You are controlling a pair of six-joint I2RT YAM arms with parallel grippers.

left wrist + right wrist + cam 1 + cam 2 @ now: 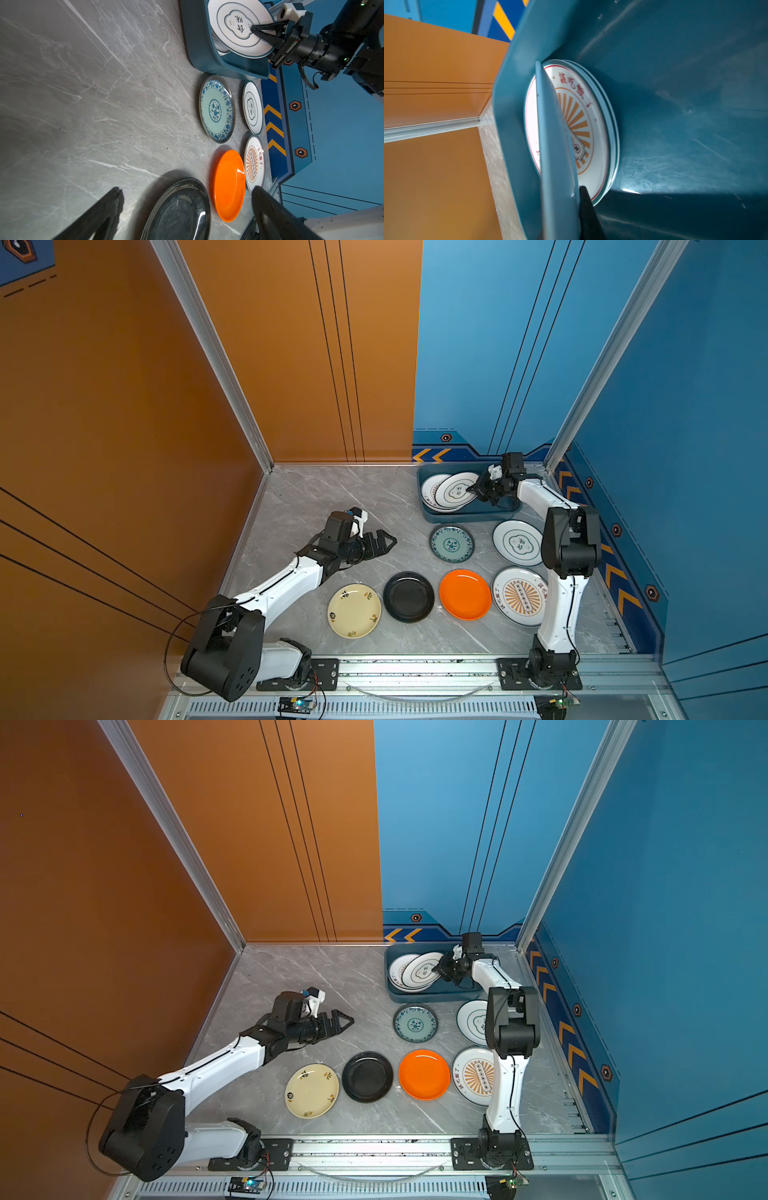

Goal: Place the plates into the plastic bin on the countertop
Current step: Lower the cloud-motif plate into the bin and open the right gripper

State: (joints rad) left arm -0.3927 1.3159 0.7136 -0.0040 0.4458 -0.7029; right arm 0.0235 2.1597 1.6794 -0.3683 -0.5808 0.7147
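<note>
I should pull the teal plate clear by its free rim point(432, 544) with my left gripper before my right gripper takes it, because the plate lies close to the bin point(450, 524).
The dark teal plastic bin point(469, 515) stands at the back right of the countertop point(332, 506). My right gripper point(471, 489) is shut on a white ringed plate point(457, 490), held tilted over a sunburst plate point(579, 116) inside the bin. One black finger point(586, 209) shows against the held plate's edge. My left gripper point(388, 541) hangs open and empty above bare countertop. In front of the bin lie teal point(451, 543), ringed point(517, 542), black point(408, 596), orange point(464, 594), sunburst point(519, 595) and cream point(353, 610) plates.
The right arm's elbow point(571, 543) hangs over the right edges of the ringed and sunburst plates on the countertop. Orange wall on the left, blue wall on the right, and the back wall half orange, half blue. An aluminium rail point(415, 668) runs along the front.
</note>
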